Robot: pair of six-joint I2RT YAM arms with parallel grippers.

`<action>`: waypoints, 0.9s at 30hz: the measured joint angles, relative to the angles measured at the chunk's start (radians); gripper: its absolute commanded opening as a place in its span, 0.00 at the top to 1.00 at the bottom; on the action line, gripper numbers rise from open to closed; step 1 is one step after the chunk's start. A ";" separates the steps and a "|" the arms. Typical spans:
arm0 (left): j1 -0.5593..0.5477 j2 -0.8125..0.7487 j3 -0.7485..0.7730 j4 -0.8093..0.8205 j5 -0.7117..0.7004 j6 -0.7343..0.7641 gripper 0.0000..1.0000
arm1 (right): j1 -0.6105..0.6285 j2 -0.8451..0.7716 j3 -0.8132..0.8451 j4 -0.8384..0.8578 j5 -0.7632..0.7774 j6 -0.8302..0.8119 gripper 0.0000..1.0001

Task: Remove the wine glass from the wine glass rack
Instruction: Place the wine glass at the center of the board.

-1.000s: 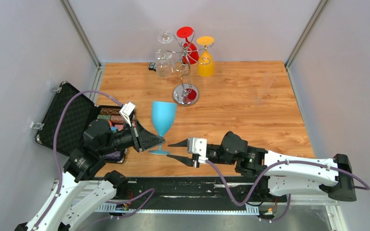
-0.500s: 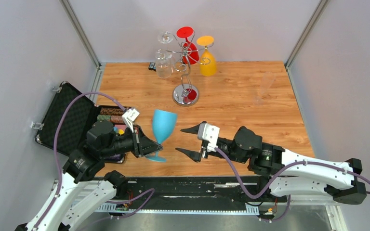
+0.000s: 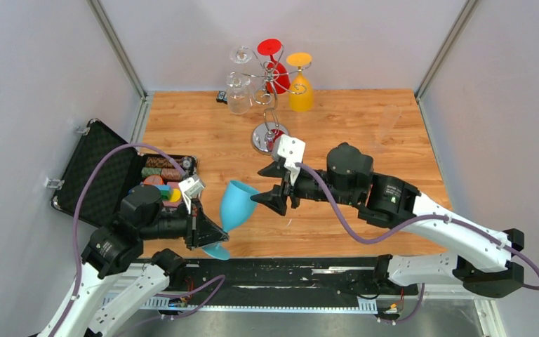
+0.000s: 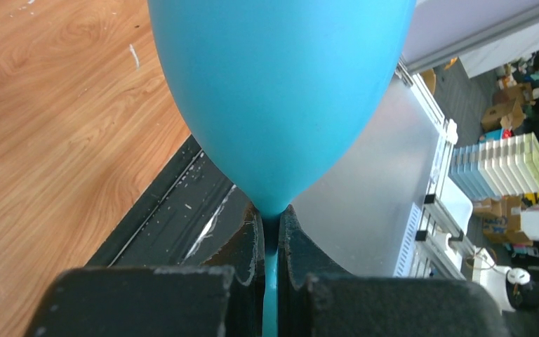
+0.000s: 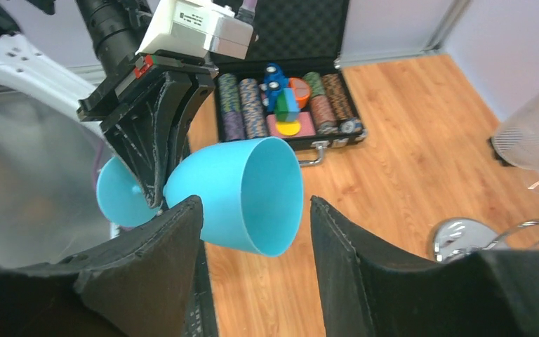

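Note:
My left gripper is holding the blue wine glass (image 3: 236,207) at a slant over the table's front edge. My right gripper should pinch the wine glass's rim (image 5: 243,200) before it stands the wine glass upright.
A blue wine glass (image 3: 237,203) hangs tilted over the table's front edge, its mouth toward the right arm. My left gripper (image 3: 210,235) is shut on its thin stem just under the bowl (image 4: 281,91); the jaws pinch the stem (image 4: 271,281). My right gripper (image 3: 267,186) stands open at the glass's rim (image 5: 249,193), one finger on each side and not touching it. The chrome wine glass rack (image 3: 267,84) stands at the back middle on its round base (image 3: 270,138). A red glass (image 3: 275,67), a yellow one (image 3: 299,88) and a clear one (image 3: 238,95) hang from it.
An open black case (image 3: 98,175) with poker chips (image 5: 288,105) lies at the left edge of the table. A clear flute (image 3: 386,126) stands at the back right. The black rail (image 4: 175,217) runs along the table's front edge, under the blue glass.
My left gripper pulled the blue glass back toward the front edge and tipped it over. My right arm rose and swung toward the glass's mouth, with its jaws spread wider.

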 measured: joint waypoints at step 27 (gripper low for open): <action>0.000 -0.021 0.027 -0.175 0.088 0.198 1.00 | -0.143 0.200 0.119 -0.207 -0.649 0.180 0.57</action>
